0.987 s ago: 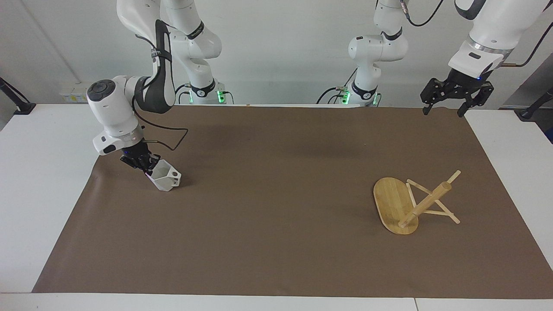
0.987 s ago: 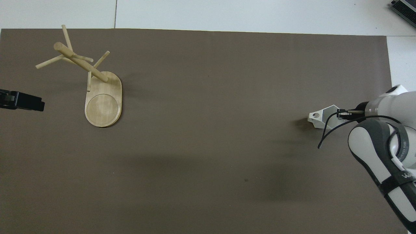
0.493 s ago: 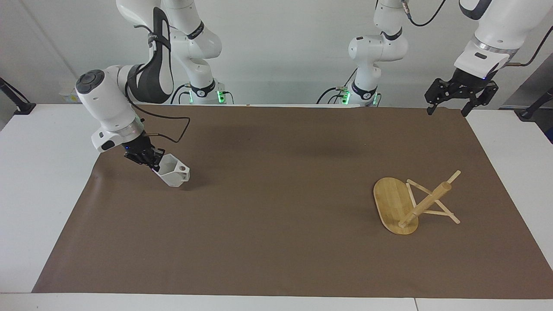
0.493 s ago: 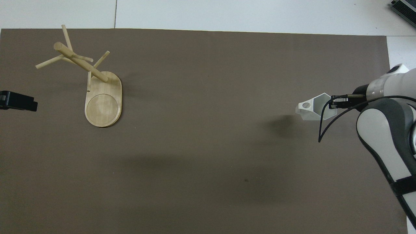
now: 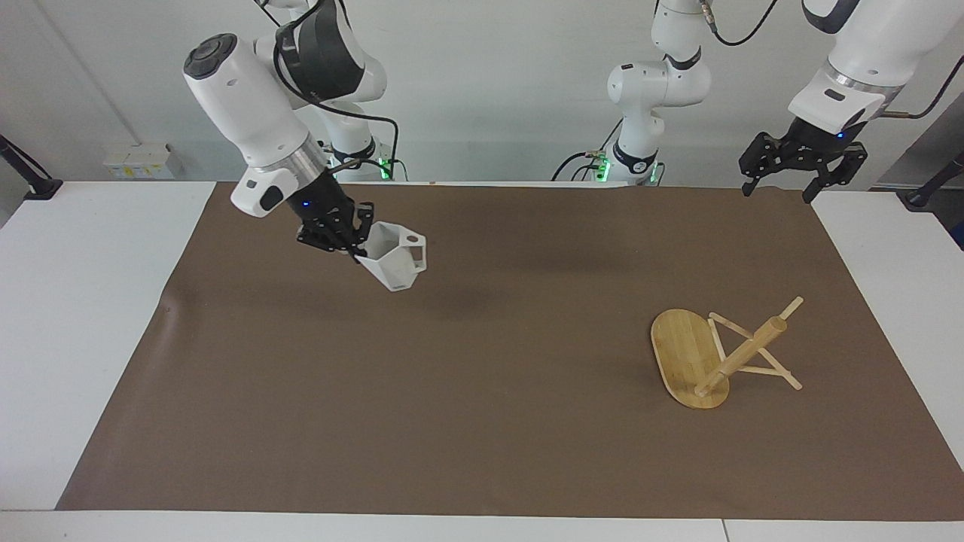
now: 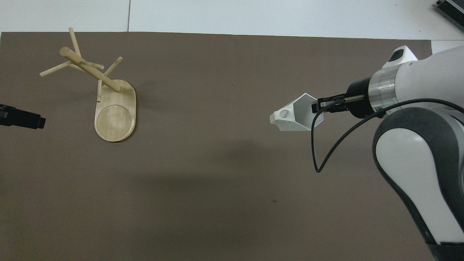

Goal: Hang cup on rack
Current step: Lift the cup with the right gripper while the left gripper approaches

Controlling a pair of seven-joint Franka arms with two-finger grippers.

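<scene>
The bamboo rack (image 6: 89,69) should stay upright when I hang the cup on its peg, because the oval base (image 6: 115,117) reaches far past the post.
The white faceted cup (image 5: 395,256) hangs tilted in the air, its pierced handle pointing toward the left arm's end of the table. My right gripper (image 5: 354,241) is shut on the cup's rim and holds it over the mat; both also show in the overhead view, gripper (image 6: 316,107) and cup (image 6: 293,116). The bamboo rack (image 5: 689,361) stands on its oval base on the mat toward the left arm's end, with its pegs bare; it also shows in the overhead view (image 6: 116,112). My left gripper (image 5: 777,187) waits open and empty, raised over the mat's edge at its own end.
A brown mat (image 5: 482,421) covers most of the white table (image 5: 75,316). A wide stretch of bare mat lies between the cup and the rack. A loose black cable (image 6: 319,152) hangs from the right wrist.
My right gripper has lifted the cup off the mat and carried it up and toward the left arm's end. The left gripper has barely moved. The rack has not moved.
</scene>
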